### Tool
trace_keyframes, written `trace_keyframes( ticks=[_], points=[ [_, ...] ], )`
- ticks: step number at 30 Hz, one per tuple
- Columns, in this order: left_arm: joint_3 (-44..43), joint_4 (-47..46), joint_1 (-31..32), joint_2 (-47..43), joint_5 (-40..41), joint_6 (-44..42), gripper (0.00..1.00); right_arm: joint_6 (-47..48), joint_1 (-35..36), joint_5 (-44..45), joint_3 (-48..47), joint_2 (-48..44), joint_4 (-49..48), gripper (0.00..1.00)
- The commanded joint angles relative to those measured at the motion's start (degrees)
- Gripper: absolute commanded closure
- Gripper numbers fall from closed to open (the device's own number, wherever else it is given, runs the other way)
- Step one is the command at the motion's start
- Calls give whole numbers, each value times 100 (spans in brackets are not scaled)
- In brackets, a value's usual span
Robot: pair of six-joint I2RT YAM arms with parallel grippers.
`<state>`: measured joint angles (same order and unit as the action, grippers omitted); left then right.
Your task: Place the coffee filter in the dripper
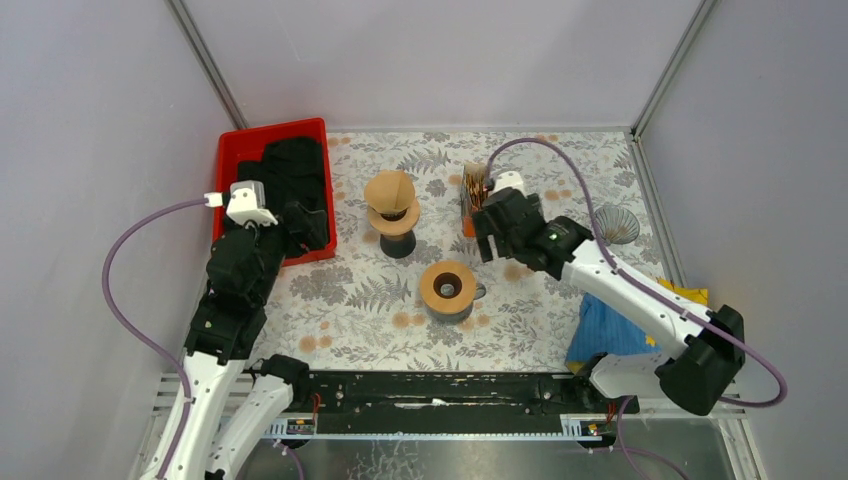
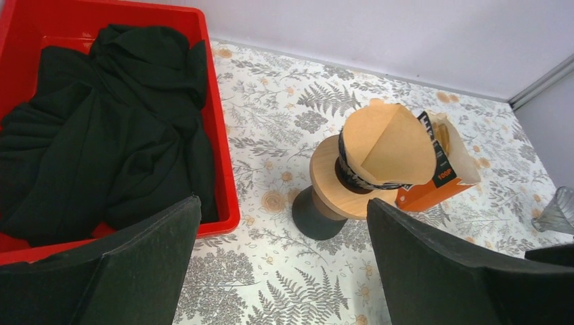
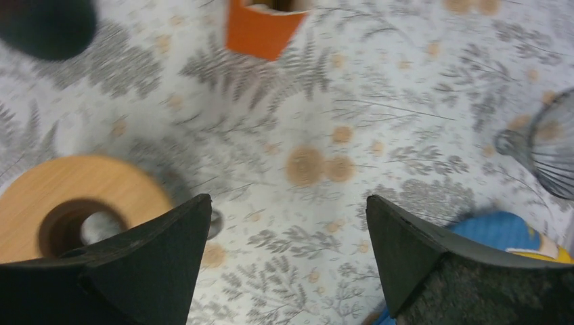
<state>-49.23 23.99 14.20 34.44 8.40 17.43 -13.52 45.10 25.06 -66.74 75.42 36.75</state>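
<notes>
My open right gripper should keep going toward the glass cone [image 1: 616,225] until the fingers close on its rim [image 1: 636,226], because the cone lies clear of the blue cloth.
A brown paper coffee filter [image 1: 389,189] sits opened as a cone in a dripper with a wooden collar [image 1: 394,217] on a black base. The left wrist view shows the same coffee filter [image 2: 388,143] resting in the wooden-collared dripper [image 2: 342,191]. My left gripper [image 1: 308,226] [image 2: 283,200] is open and empty, left of the dripper beside the red bin. My right gripper [image 1: 497,247] [image 3: 288,197] is open and empty over the tablecloth, to the right of the dripper and apart from it.
A second wooden ring [image 1: 447,286] [image 3: 74,203] sits on a dark cup in the middle. An orange filter box [image 1: 472,196] [image 2: 433,183] [image 3: 262,30] stands behind it. A red bin [image 1: 226,160] [image 2: 220,149] holds black cloth. A glass cone [image 1: 615,224] [image 3: 549,145] and blue cloth [image 1: 610,330] [image 3: 497,227] lie right.
</notes>
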Motion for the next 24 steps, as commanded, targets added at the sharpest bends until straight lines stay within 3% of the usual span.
trace_keyframes(
  ticks=[1,8,24],
  points=[
    [28,-230,240,-167,128,-51,0,-15,-634,627,213,-336,-246,8],
    [19,-202,611,-283,261,-82,0,-317,-2058,833,766,-639,-920,9],
    [23,-184,974,-429,387,-108,0,-907,-5029,-242,1512,-517,-2558,14]
  ],
)
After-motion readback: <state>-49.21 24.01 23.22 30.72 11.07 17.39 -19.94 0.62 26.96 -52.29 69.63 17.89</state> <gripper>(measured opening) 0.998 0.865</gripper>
